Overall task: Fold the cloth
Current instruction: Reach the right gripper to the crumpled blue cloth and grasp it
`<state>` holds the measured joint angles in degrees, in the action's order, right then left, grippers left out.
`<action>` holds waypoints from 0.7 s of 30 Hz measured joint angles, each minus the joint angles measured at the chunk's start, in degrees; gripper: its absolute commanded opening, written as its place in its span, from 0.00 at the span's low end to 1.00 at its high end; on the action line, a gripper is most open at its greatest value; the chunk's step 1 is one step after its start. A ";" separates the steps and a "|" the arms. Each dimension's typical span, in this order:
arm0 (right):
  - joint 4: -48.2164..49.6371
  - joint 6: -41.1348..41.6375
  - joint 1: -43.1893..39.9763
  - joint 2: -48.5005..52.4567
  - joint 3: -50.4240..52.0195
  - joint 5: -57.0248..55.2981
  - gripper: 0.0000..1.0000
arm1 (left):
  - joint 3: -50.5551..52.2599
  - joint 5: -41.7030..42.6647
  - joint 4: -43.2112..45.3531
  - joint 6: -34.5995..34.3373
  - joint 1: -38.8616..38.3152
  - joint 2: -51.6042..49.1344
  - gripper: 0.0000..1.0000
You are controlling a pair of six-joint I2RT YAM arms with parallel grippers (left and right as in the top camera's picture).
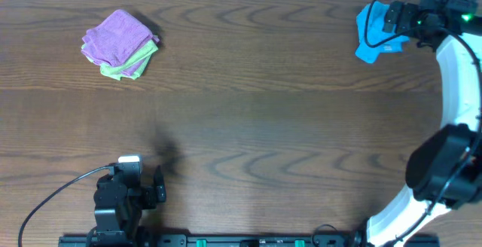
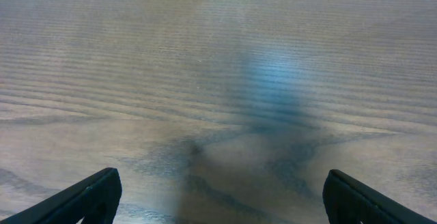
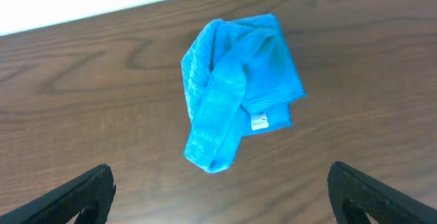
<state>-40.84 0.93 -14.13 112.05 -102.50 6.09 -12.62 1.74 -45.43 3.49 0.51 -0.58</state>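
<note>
I should go on lowering my right gripper, as the sky-blue cloth's narrow end is in line with the open fingers, until the fingers close on that end.
The sky-blue cloth lies crumpled at the far right of the table, partly hidden under my right arm in the overhead view. In the right wrist view the cloth is a loose bunch with a small white tag, lying ahead of my right gripper. That gripper is open and empty, its fingers wide apart, short of the cloth. My left gripper is open and empty above bare wood near the front left; it also shows in the overhead view.
A purple folded cloth lies on a light green folded cloth at the far left. The table's back edge runs just behind the blue cloth. My right arm curves along the right side.
</note>
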 measured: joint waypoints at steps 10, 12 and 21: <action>5.81 -0.46 0.00 10.34 -0.31 2.93 0.94 | 0.00 -0.02 0.00 0.00 0.00 0.00 0.96; 6.45 -0.44 0.00 12.41 -0.31 3.67 0.93 | 0.00 -0.02 0.00 0.00 0.00 0.00 0.95; 9.05 1.05 0.00 17.86 -0.31 6.12 0.82 | 0.00 -0.02 0.00 0.00 0.00 0.00 0.95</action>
<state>-31.79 1.98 -14.13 129.91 -102.80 12.21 -12.62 1.72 -45.43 3.49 0.51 -0.58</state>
